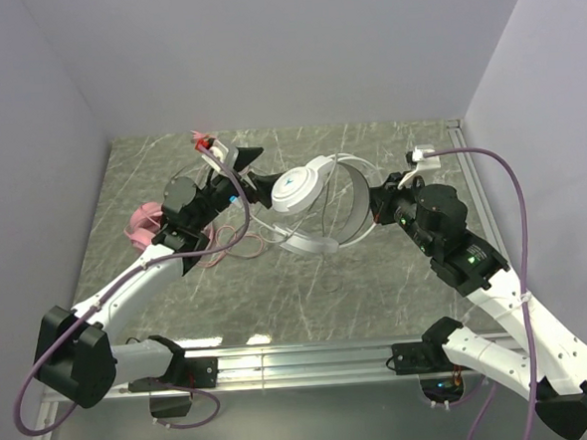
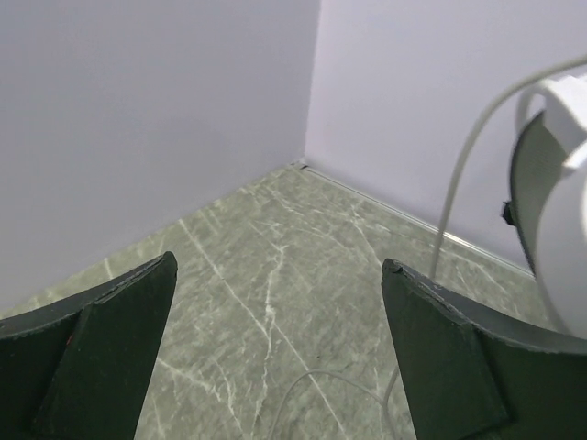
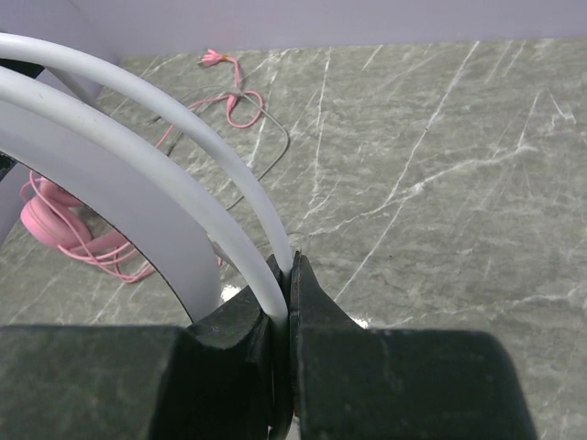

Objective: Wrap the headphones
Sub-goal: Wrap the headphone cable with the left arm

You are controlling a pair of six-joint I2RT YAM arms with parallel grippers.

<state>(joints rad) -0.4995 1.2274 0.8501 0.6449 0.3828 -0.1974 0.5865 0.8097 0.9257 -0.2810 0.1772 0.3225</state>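
Observation:
The white cord (image 2: 447,209) goes past my left gripper's finger, outside the open fingers. I should swing my left gripper under the white cup (image 1: 292,221) and grab the cord there.
The white-grey headphones (image 1: 308,204) hang above the table between the two arms. My right gripper (image 1: 375,203) is shut on their thin white headband (image 3: 138,119), which runs into the closed jaws (image 3: 290,275). My left gripper (image 1: 254,170) stands open just left of the white cup (image 2: 550,211), with nothing between its fingers (image 2: 449,357). The thin white cord (image 2: 459,174) drops past the right finger and loops on the table. The pink headphones (image 1: 144,221) lie at the left, partly hidden by my left arm, and their pink cord (image 1: 230,239) trails across the table.
The marble table (image 1: 308,299) is walled at the back and on both sides. The pink cord's plug end (image 3: 215,58) lies near the back left. A metal rail (image 1: 302,359) runs along the near edge.

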